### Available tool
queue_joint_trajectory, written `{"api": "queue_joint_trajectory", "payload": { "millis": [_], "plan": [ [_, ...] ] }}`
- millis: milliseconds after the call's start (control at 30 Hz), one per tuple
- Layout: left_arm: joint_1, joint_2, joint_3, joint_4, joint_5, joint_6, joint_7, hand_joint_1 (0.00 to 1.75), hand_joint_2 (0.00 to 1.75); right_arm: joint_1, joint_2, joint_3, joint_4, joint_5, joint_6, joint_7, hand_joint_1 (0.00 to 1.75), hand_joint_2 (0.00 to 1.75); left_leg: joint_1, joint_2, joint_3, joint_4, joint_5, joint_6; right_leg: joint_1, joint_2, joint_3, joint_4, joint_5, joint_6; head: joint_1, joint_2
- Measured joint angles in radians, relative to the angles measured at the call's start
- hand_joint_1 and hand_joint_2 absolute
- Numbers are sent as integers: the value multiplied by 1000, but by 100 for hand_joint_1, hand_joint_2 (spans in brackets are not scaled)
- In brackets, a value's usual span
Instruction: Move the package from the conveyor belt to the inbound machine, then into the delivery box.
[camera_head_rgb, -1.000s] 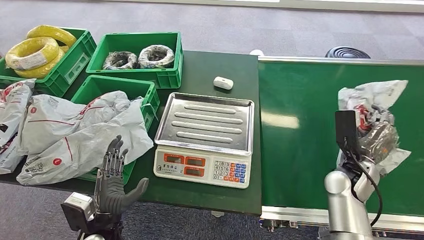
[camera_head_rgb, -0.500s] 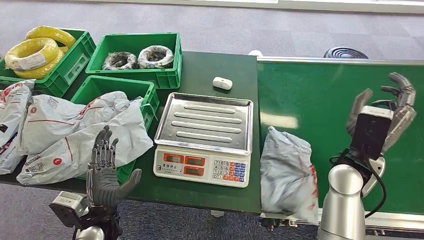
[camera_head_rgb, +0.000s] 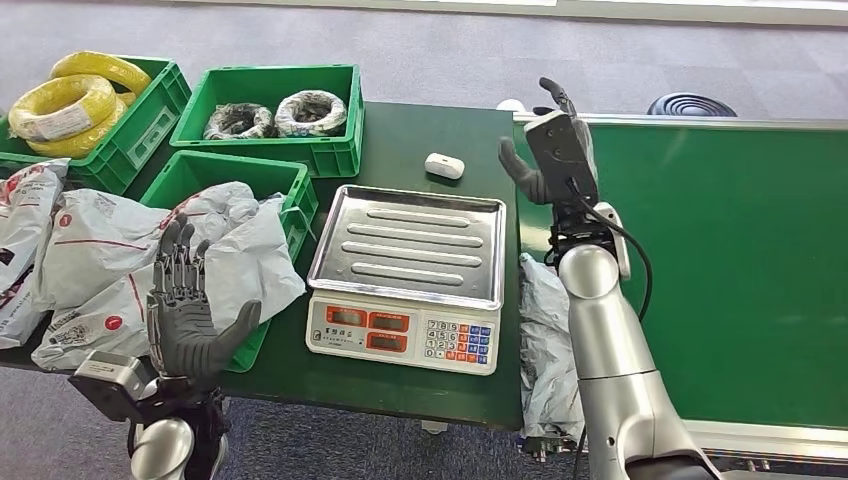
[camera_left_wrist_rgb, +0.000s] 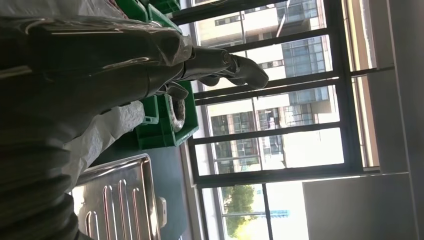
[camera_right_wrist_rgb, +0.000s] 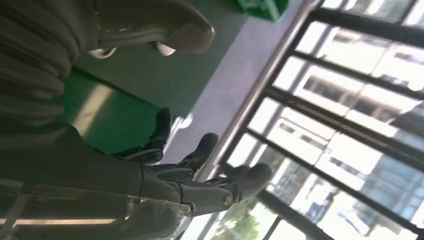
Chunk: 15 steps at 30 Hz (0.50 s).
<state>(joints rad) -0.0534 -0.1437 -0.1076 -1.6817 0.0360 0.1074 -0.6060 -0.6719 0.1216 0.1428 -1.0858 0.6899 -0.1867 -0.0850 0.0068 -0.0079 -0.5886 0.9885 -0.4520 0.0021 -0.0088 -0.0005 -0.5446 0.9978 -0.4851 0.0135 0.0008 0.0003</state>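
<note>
The grey plastic package (camera_head_rgb: 548, 385) has loose creases (camera_head_rgb: 541, 312), so its loose end will droop over the steel tray's edge when the robot carries it there.
The grey plastic package (camera_head_rgb: 541, 340) lies at the near left corner of the green conveyor belt (camera_head_rgb: 720, 250), beside the scale, and my right arm hides part of it. My right hand (camera_head_rgb: 548, 148) is raised above the belt's left edge with fingers spread (camera_right_wrist_rgb: 200, 170) and nothing in it. The scale (camera_head_rgb: 408, 262) with its steel tray (camera_left_wrist_rgb: 120, 200) stands bare at the right end of the table. My left hand (camera_head_rgb: 187, 318) is held up, open and empty, at the table's front edge before a green crate (camera_head_rgb: 232, 167) heaped with grey bags; its fingers (camera_left_wrist_rgb: 220, 65) point out straight.
Two more green crates stand at the back left, one with yellow cable coils (camera_head_rgb: 70, 100), one with dark coils (camera_head_rgb: 275, 112). A small white object (camera_head_rgb: 446, 165) lies behind the scale. More grey bags (camera_head_rgb: 25, 230) hang over the table's left end.
One second ago my right hand held the package over the belt's right side. The package now lies at the belt's near left corner, and the empty hand has swung left. My left hand rose slightly.
</note>
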Motion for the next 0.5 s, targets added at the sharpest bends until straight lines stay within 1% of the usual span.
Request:
{"api": "queue_joint_trajectory", "payload": {
  "millis": [67,133,200,267,400,500],
  "plan": [
    [4,-2,10,-14,-5,1,10,0,175,0,-1,6,38,75,-51,70,0,175,0,0,0,0,0,0,0,0,0,0,0,0,0,0],
    [15,-5,21,-29,-11,0,18,0,175,17,-4,3,56,153,-109,122,0,175,0,0,0,0,0,0,0,0,-1,-1,0,0,0,0],
    [33,-11,31,-45,-22,-5,23,0,175,56,-8,-11,52,245,-173,167,0,175,0,-1,0,0,0,0,0,0,-1,-1,0,0,0,0],
    [49,-16,39,-55,-31,-9,24,0,175,107,-12,-36,33,321,-212,196,0,175,0,-2,-1,0,0,0,0,-1,-1,-1,0,0,0,0],
    [67,-25,48,-60,-41,-12,23,0,175,201,-18,-98,-33,407,-227,231,0,175,0,-2,-1,0,-1,0,0,-1,-2,-1,0,0,0,0],
    [74,-30,54,-60,-45,-12,23,0,175,262,-26,-149,-79,435,-197,266,0,175,0,-2,-1,0,-1,0,0,-1,-2,-1,0,0,0,0]
  ]
}}
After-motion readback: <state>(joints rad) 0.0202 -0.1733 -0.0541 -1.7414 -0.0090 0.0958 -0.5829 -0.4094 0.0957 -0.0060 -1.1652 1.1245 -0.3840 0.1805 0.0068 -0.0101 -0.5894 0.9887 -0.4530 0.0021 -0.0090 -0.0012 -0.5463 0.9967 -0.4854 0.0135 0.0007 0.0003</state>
